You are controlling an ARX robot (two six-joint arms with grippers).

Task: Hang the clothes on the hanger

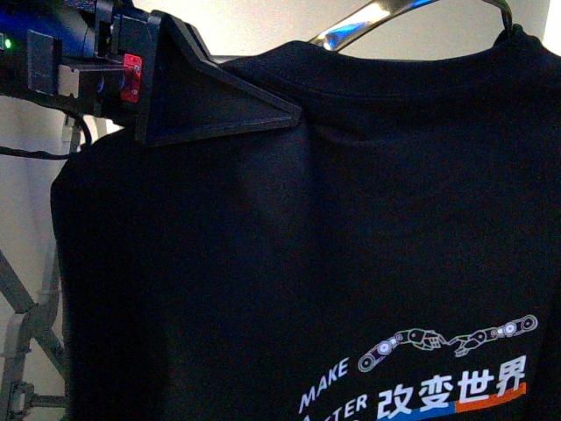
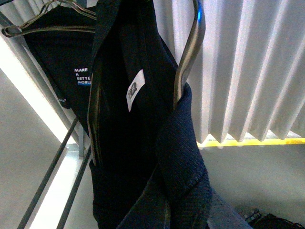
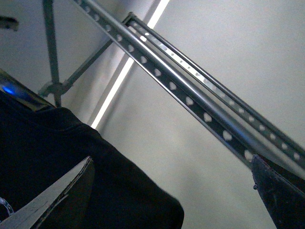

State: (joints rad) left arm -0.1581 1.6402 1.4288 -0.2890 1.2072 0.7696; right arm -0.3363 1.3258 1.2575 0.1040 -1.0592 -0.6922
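The clothes [image 1: 219, 237] are hanging loosely under the gold-coloured wire hanger [image 1: 366, 21], so they will swing around edge-on when the robot hangs them on the top rail.
The clothes [image 1: 289, 263], a black T-shirt with the white "MAKE A BETTER WORLD" print, fill the front view and hang from a gold-coloured wire hanger [image 1: 359, 26]. My left gripper [image 1: 263, 110] is at the shirt's left shoulder, shut on the clothes. In the left wrist view the dark fabric [image 2: 181, 143] wraps over the left gripper [image 2: 176, 205] beside the gold-coloured hanger [image 2: 188, 57]. My right gripper [image 3: 176, 195] is open and empty below the rack's top rail [image 3: 190, 100] with its heart-shaped holes. The shirt's edge [image 3: 71, 152] lies by one finger.
A second printed black T-shirt [image 2: 71, 81] hangs on a wire hanger further along the rack. The rack's grey legs [image 1: 26, 333] and thin lower bars [image 2: 52, 167] stand at the left. Pleated white curtains [image 2: 248, 67] hang behind.
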